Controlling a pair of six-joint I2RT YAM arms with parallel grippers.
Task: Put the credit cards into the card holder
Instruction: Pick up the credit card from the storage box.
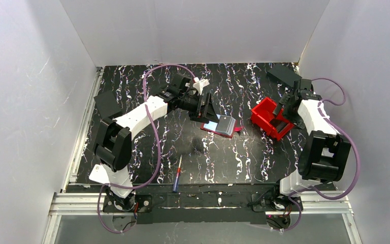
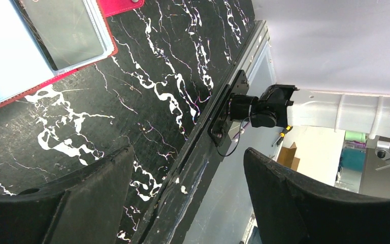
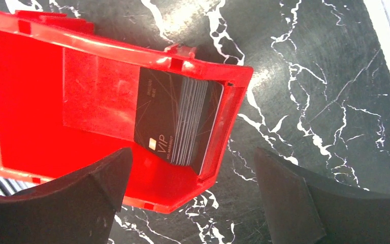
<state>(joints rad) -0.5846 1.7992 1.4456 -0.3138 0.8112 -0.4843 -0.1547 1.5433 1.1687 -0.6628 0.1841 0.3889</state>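
Observation:
The right gripper's open fingers are on either side of the red bin's end (image 3: 223, 133), so the robot should keep lowering them until they reach past its rim (image 3: 238, 86) and close across it.
The card holder (image 1: 221, 125) lies open mid-table, a red case with a light-blue and a grey inner panel; its corner shows at the top left of the left wrist view (image 2: 35, 46). Whether a card sits in it I cannot tell. My left gripper (image 1: 206, 109) (image 2: 188, 195) hovers just left of it, open and empty. A stack of dark credit cards (image 3: 175, 122) marked VIP leans inside the red bin (image 1: 270, 118) (image 3: 30, 112). My right gripper (image 1: 288, 108) (image 3: 190, 198) hangs open over the bin's edge, holding nothing.
A blue-and-red screwdriver (image 1: 176, 175) lies near the front edge. Black flat squares rest at the left (image 1: 106, 104) and back right (image 1: 283, 74). White walls enclose the marbled black table (image 1: 233, 157) on three sides.

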